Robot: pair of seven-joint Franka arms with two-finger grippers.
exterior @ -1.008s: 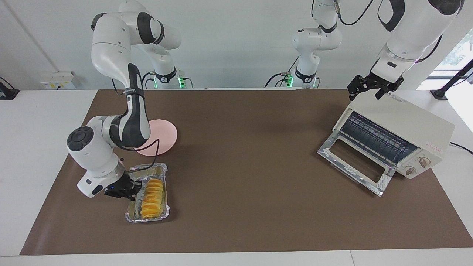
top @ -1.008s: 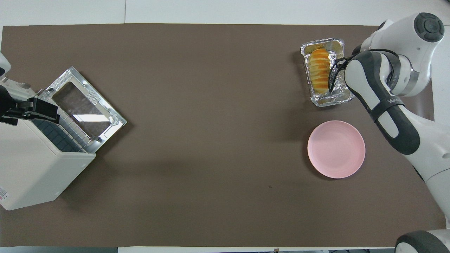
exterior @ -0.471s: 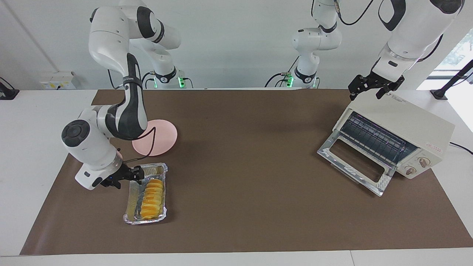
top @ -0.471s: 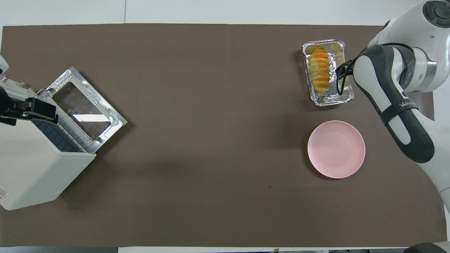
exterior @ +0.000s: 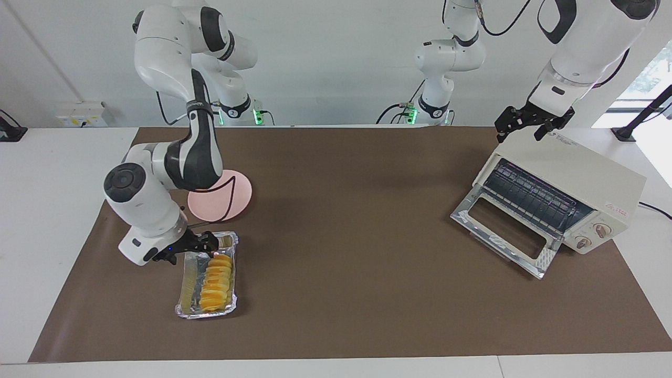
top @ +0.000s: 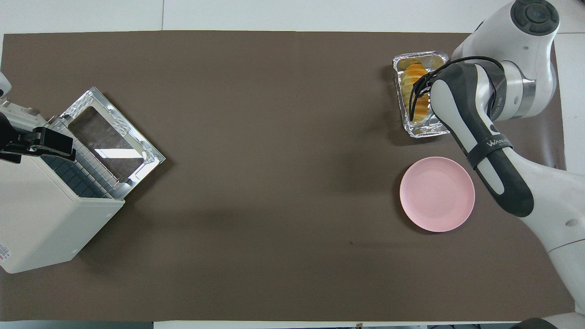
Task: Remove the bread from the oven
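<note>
Open foil [top: 419, 59] can be seen past the bread's end [top: 414, 76], so the bread will come loose in one piece and leave the tray behind when the robot lifts.
The bread [exterior: 216, 280] lies in a crinkled foil tray [exterior: 185, 296] on the mat, toward the right arm's end of the table; it also shows in the overhead view [top: 416, 73]. My right gripper [exterior: 206, 244] hangs just over the tray's end nearest the robots, open and empty; in the overhead view its arm hides it. The cream-white oven [exterior: 577, 168] stands at the left arm's end with its glass door [exterior: 504, 231] dropped open and its rack bare. My left gripper [exterior: 526, 125] waits open above the oven's top edge.
A pink plate [exterior: 233, 197] lies on the mat nearer to the robots than the foil tray. The brown mat [exterior: 346, 210] covers most of the table. The oven's two knobs [exterior: 592, 236] face away from the robots.
My right gripper has let go of the tray's rim, risen and moved toward the tray's end nearest the robots. The tray shifted and straightened slightly. The left arm has not moved.
</note>
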